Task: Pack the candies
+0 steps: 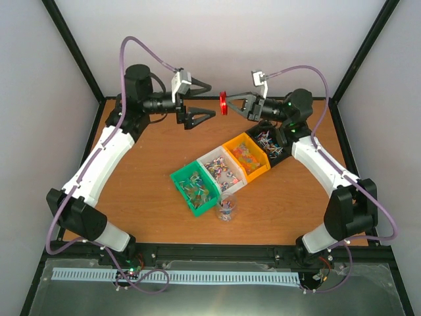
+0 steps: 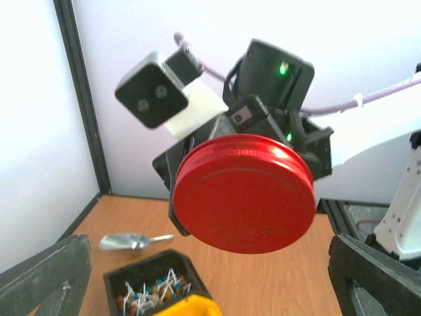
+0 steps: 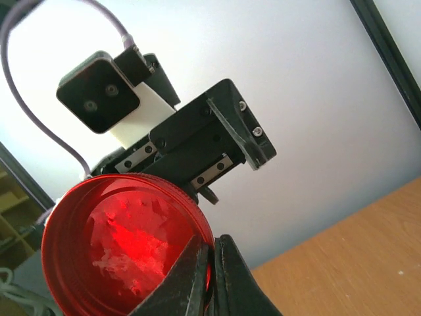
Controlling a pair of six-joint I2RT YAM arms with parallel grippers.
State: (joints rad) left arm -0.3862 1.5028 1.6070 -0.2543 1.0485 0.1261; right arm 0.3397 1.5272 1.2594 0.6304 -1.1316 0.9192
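Observation:
Next, my left gripper takes the red lid (image 2: 243, 194) by its sides before closing the jar, because my right gripper is pinching the red lid's rim (image 3: 208, 245) with a finger inside.
The candies, tiny wrapped sweets in mixed colours, fill the green (image 1: 195, 187), white (image 1: 222, 170), orange (image 1: 247, 155) and black (image 1: 270, 143) bins, and some lie in a small clear jar (image 1: 226, 208). My right gripper (image 1: 231, 104) is shut on the rim of a red round lid (image 1: 223, 104), held high over the far table; the pinch shows in the right wrist view (image 3: 212, 253). My left gripper (image 1: 212, 100) is open and empty, facing the lid (image 2: 243, 194) from the left, its fingers (image 2: 46, 276) wide on either side.
A silver scoop (image 2: 125, 241) lies on the table behind the black bin (image 2: 151, 289). The four bins stand in a diagonal row mid-table. Black frame posts (image 1: 75, 49) and white walls enclose the table.

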